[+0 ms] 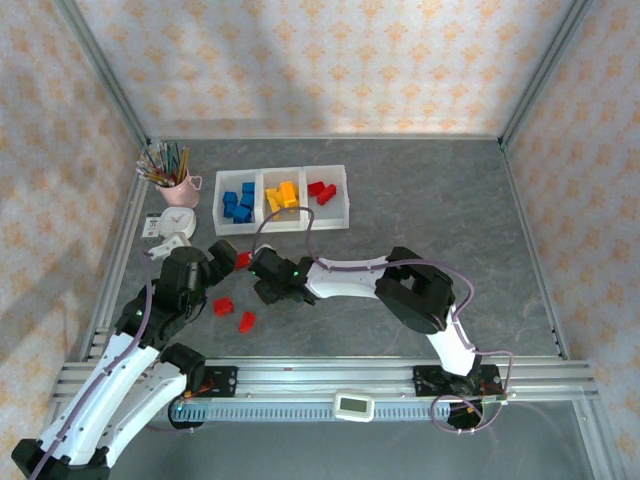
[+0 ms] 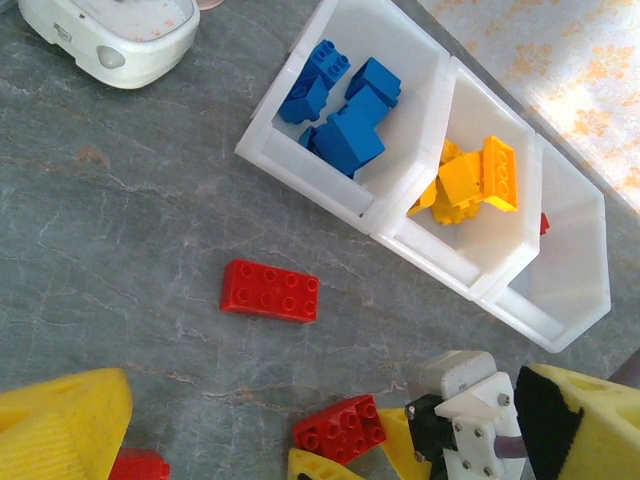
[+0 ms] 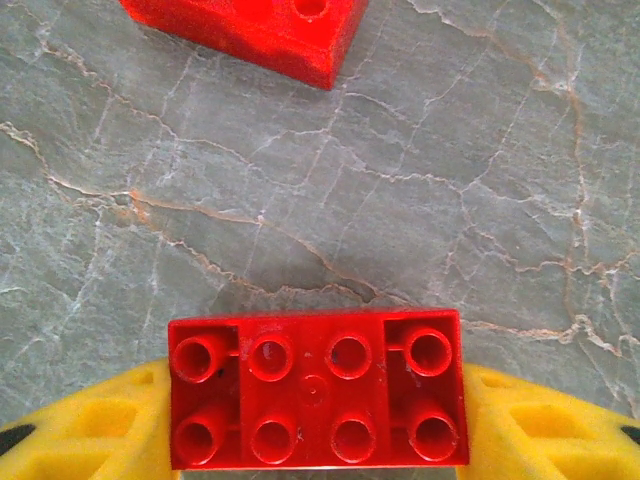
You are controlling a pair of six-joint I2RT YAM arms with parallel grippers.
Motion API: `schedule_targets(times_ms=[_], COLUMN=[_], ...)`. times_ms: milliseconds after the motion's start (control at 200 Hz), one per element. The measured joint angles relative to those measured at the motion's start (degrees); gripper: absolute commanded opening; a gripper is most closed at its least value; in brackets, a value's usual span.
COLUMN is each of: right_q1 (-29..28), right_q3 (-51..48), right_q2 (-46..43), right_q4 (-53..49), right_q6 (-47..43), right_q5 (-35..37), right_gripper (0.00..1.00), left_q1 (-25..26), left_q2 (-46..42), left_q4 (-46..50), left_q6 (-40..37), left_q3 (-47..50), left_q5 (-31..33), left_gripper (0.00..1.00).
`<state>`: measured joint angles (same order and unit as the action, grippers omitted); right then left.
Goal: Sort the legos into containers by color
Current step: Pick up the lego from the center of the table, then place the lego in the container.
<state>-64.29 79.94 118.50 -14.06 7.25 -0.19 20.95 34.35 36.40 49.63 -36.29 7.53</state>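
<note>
My right gripper keeps carrying the red lego squarely held by both ends in its fingers, until it hangs over the container with red legos.
The containers stand at the back with blue legos in the left bin, yellow ones in the middle and red ones on the right. My right gripper is down on the table, its yellow pads against both ends of a red lego. The left wrist view shows that lego too. My left gripper hovers open just left of it, above the table. Loose red legos lie at three spots.
A pink cup of pencils and a white timer stand left of the containers. Another red lego lies just beyond the gripped one. Metal frame rails border the table.
</note>
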Motion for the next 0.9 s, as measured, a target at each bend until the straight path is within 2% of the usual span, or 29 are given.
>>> schedule_targets(times_ms=[195,440,591,771,851,901], right_q1=[3.48,16.00,23.12,26.73,27.61,28.11], right_q3=[-1.62,-0.52,1.97,11.15,14.84,16.63], right_q2=[-6.25,-12.11,-11.19,-4.42,-1.16,0.52], right_q4=[-0.81,-0.94,-1.79,-2.25,-2.47,-2.64], right_q6=[0.02,-0.02,-0.48,-1.97,-2.45,-2.67], right_q5=[-0.55,0.09,1.36,2.49,2.97,3.06], right_gripper=[0.47,0.47,0.47,0.47,0.51,0.57], left_q1=[0.00,0.00,0.00,0.00,0.00,0.00], left_q2=[2.45,7.91,12.13,16.57,17.57,17.97], left_q4=[-1.99,-8.37,-13.09,-17.22,-18.56,-19.15], left_q6=[-0.26,-1.95,-2.71,-3.21,-3.21,-3.23], left_q3=[-0.02,-0.94,-1.29,-2.03,-2.38,-2.60], left_q5=[-1.33,-3.74,-4.98,-5.64,-5.64,-5.64], left_gripper=[0.99,0.99,0.99,0.99,0.99,0.99])
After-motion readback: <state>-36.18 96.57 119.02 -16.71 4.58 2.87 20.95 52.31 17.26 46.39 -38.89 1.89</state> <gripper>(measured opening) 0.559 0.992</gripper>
